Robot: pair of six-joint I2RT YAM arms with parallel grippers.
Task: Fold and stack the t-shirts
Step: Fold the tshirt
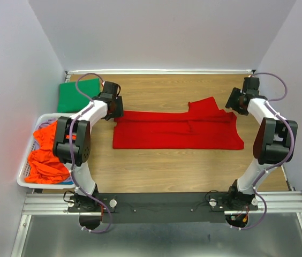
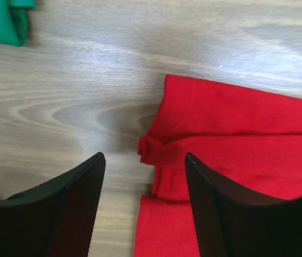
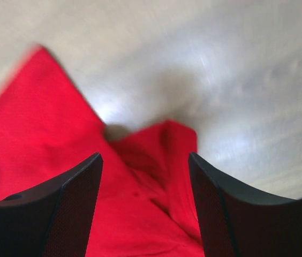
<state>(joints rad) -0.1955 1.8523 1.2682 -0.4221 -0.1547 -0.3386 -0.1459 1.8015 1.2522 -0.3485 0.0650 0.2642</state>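
Note:
The sleeve reaches out beyond the red t-shirt's far edge (image 1: 199,110), so the robot's right gripper should first grab the sleeve's tip (image 1: 211,100) and fold it over the shirt.
A bright red t-shirt (image 1: 178,131) lies partly folded across the middle of the wooden table, one sleeve sticking out at its far right. A folded dark green t-shirt (image 1: 78,95) lies at the far left. My left gripper (image 1: 116,111) is open and empty over the red shirt's left far corner (image 2: 156,147). My right gripper (image 1: 235,104) is open and empty over the shirt's right far corner (image 3: 167,144). The green shirt's edge shows in the left wrist view (image 2: 4,21). An orange t-shirt (image 1: 46,158) lies crumpled in the basket, with a bit of lavender cloth (image 1: 45,125) behind it.
A white slatted basket (image 1: 25,174) stands at the table's left edge beside the left arm. Grey walls close in the back and both sides. A metal rail (image 1: 167,201) holding the arm bases runs along the near edge.

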